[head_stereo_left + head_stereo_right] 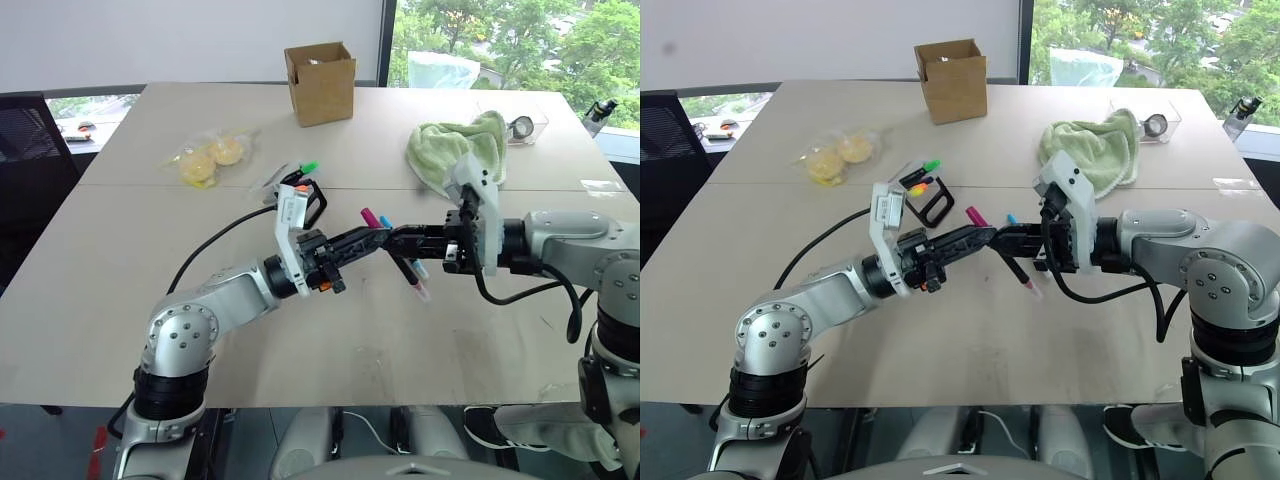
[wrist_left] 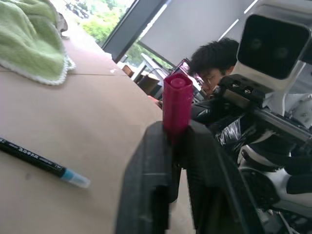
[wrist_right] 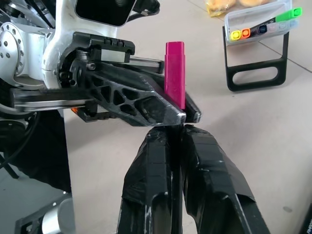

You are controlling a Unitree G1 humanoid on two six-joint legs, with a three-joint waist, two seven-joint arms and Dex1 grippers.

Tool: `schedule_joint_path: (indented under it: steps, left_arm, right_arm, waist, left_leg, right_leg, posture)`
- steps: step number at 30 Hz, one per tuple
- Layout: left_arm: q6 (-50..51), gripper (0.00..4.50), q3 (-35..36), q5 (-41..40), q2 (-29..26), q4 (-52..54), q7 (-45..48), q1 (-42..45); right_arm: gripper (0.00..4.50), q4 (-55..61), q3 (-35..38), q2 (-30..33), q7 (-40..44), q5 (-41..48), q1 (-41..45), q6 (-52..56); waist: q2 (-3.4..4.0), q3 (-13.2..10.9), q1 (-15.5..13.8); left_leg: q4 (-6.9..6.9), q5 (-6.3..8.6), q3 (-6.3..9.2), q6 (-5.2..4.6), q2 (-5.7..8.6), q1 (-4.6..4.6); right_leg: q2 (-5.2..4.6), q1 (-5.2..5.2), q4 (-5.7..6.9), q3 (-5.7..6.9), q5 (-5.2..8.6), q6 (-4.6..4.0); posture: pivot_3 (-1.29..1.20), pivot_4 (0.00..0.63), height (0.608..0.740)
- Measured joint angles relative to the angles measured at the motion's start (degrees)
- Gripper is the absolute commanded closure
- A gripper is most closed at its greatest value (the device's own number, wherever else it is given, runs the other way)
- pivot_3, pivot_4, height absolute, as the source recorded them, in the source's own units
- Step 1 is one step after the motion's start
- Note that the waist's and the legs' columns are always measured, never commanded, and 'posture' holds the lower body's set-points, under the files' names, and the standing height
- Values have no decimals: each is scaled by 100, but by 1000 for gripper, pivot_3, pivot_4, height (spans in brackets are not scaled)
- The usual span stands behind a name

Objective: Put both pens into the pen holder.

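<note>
My two grippers are both holding the magenta-ended pen [image 1: 370,217], so next my right gripper lets go and moves away before my left gripper takes the pen to the pen holder [image 1: 921,180].
The magenta-ended pen [image 1: 368,215] hangs tilted above the table, its pale tip [image 1: 422,293] pointing down. My left gripper [image 1: 378,238] is shut on it just below the magenta end [image 2: 177,100]. My right gripper [image 1: 398,241] meets it tip to tip from the other side and is shut on the same pen's barrel. The blue-ended pen [image 2: 34,157] lies flat on the table beneath both grippers. The pen holder [image 1: 930,203], a black loop frame with a clear part holding highlighters, stands behind my left wrist and appears again in the right wrist view [image 3: 256,73].
A brown cardboard box [image 1: 320,82] stands at the table's far edge. A green towel [image 1: 460,150] and a clear container [image 1: 520,125] lie far right, and a bag of yellow items [image 1: 210,158] far left. A person [image 2: 214,63] sits at the table's near right, beside my right arm.
</note>
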State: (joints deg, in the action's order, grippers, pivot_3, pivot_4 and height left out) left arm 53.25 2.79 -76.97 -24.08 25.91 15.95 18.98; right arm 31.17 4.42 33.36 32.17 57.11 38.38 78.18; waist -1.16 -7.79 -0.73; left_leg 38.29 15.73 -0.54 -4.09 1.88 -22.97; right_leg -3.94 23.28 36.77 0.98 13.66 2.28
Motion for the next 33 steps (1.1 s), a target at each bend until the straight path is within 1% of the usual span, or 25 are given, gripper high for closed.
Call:
schedule_joint_path:
  steps: [9, 13, 14, 15, 16, 17, 19, 20, 22, 25, 26, 27, 31, 33]
  left_arm:
    - [-9, 4465, 24, -130, 10, -27, -104, 38]
    - [-81, 4500, 51, -129, 70, -29, -112, 49]
    - [-94, 4500, 61, -124, 70, -30, -114, 57]
    - [-132, 4500, 72, -60, 66, -30, -110, 101]
    - [-180, 4500, 136, 43, 16, -29, -90, 130]
    - [-204, 4500, 169, 88, -32, -29, -83, 132]
    - [-346, 4500, 158, 494, -220, 19, 75, 178]
    - [-372, 4500, 162, 566, -264, 25, 109, 181]
    - [-842, 4500, -145, 1639, -676, 240, 450, 209]
    - [-1636, 4500, -402, 3044, -1063, 477, 795, 296]
    - [-1735, 4500, -415, 3201, -1085, 521, 832, 321]
    - [-1937, 4500, -503, 3526, -1181, 630, 943, 373]
    - [-2425, 4500, -876, 4816, -1863, 893, 1262, 581]
    - [-2538, 4500, -995, 5240, -2060, 888, 1299, 652]
  right_arm:
    - [4500, 21, -107, 126, 45, -40, -20, -281]
    - [2679, 229, -228, 373, 333, -317, -230, -943]
    - [2318, 251, -225, 394, 342, -333, -285, -1004]
    - [1830, 306, -223, 527, 399, -401, -477, -1148]
    - [1294, 385, -216, 793, 518, -475, -751, -1254]
    - [797, 391, -208, 882, 563, -498, -837, -1278]
    - [30, 470, -79, 1213, 757, -522, -1152, -1476]
    - [30, 491, -48, 1259, 782, -525, -1185, -1500]
    - [30, 577, 327, 1366, 956, -508, -1499, -1803]
    - [30, 660, 747, 1510, 1151, -512, -1866, -2204]
    - [30, 662, 795, 1524, 1168, -512, -1893, -2244]
    - [30, 688, 926, 1528, 1196, -488, -1975, -2348]
    - [30, 728, 1267, 1534, 1227, -385, -2114, -2618]
    - [30, 736, 1361, 1541, 1231, -383, -2166, -2715]
  waist:
    - [0, 0, -1]
    - [0, -1, -3]
    - [0, -1, -3]
    - [0, -1, -15]
    - [-1, -2, -29]
    - [-2, -2, -20]
    - [-1, -4, -8]
    - [0, -4, -1]
    - [-6, -8, -2]
    - [-2, -13, -13]
    - [-2, -13, -14]
    - [-3, -14, -14]
    - [-4, -17, -13]
    - [-1, -20, -15]
  left_leg:
    - [0, 0, 0, 0, 0, 0]
    - [0, 0, 0, 0, 0, 0]
    - [0, 0, 0, 0, 0, 0]
    - [0, 0, 1, 0, 0, -1]
    - [0, 0, 1, 0, 0, -1]
    - [0, 0, 1, 0, 0, -1]
    - [0, 0, 0, 0, 0, -1]
    - [0, 0, -1, 0, -1, 0]
    - [-4, 0, -2, 0, -4, 2]
    - [-7, 0, -2, 0, -5, 2]
    - [-6, 0, -2, 0, -5, 2]
    - [-6, 1, -1, -1, -5, 1]
    - [-8, 1, 0, -1, -6, 1]
    - [-10, 1, 0, -1, -6, 2]
  right_leg:
    - [0, 0, -1, 0, 0, 0]
    - [0, -2, -3, 0, 0, 0]
    - [0, -3, -3, 0, 0, 1]
    - [-1, -3, -3, 1, 0, 1]
    - [-2, -3, -4, 3, 0, 0]
    - [-2, -4, -5, 3, 0, 0]
    - [-2, -4, -5, 2, 0, 0]
    - [-2, -4, -6, 2, 0, 0]
    - [2, -6, -7, 2, 1, 0]
    - [1, -7, -12, 2, 1, -1]
    - [-1, -9, -14, 2, 1, -1]
    - [-2, -11, -19, 2, 1, -1]
    - [-2, -13, -24, 3, 1, 0]
    - [-2, -13, -24, 3, 1, 0]
  posture:
    - [0, 150, 740]
    - [0, 150, 740]
    - [0, 150, 740]
    - [0, 150, 740]
    - [0, 150, 740]
    - [0, 150, 740]
    - [0, 150, 740]
    - [0, 150, 740]
    - [0, 150, 740]
    - [0, 150, 740]
    - [0, 150, 740]
    - [0, 150, 740]
    - [0, 150, 740]
    - [0, 150, 740]
